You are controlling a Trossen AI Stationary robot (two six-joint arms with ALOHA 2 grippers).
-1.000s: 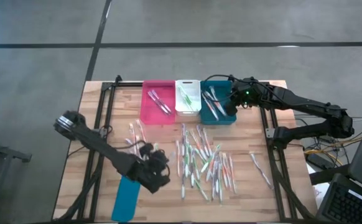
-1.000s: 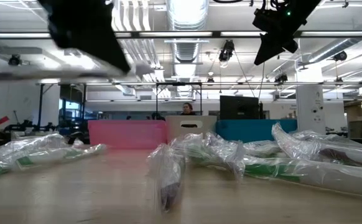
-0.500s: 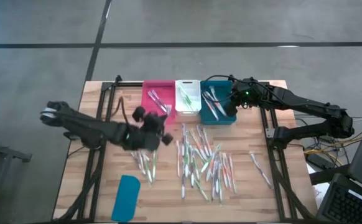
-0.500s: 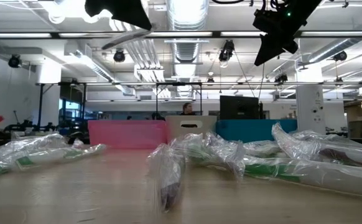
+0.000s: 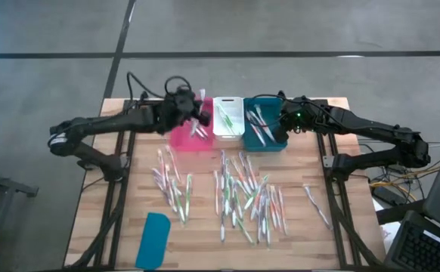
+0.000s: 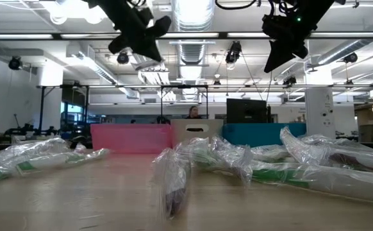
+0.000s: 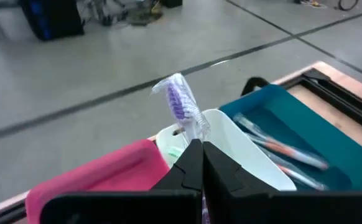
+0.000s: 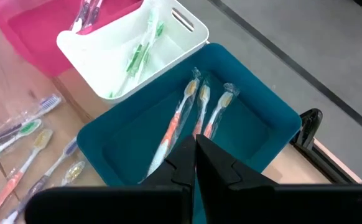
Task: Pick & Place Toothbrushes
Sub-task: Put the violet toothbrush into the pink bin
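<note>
I should keep lowering the purple toothbrush [image 7: 182, 102] in my left gripper until it hangs inside, since it matches the purple toothbrushes in the pink bin [image 5: 188, 140].
Many wrapped toothbrushes [image 5: 246, 198] lie loose on the wooden table, with a smaller group [image 5: 171, 181] to their left. Along the far edge stand a pink bin [image 5: 181, 136], a white bin [image 5: 227, 119] and a teal bin [image 5: 264, 134], each holding a few brushes. My left gripper [image 5: 198, 119] hovers over the pink bin, shut on a purple-bristled toothbrush [image 7: 180, 102]. My right gripper [image 5: 282, 127] hangs over the teal bin [image 8: 243, 134], shut and holding nothing; orange brushes [image 8: 196, 115] lie in the bin below it. My left gripper pinches the wrapped purple toothbrush between its two fingers at the neck just below the head [image 7: 197, 129]. The bristle head sticks out past the fingertips [image 7: 193, 155]. The brush is lifted clear, above the pink bin [image 7: 100, 177]; the rest of its handle is hidden by the fingers.
A flat teal lid [image 5: 153, 240] lies at the table's near left corner. One stray brush [image 5: 317, 205] lies toward the right edge. Black frame rails [image 5: 122, 159] run along both table sides. Bare wood shows between the lid and the pile.
My left gripper has travelled from beside the teal lid at the near edge toward the far edge and upward. It now stands over the pink bin and stays shut. The right arm has kept still.
</note>
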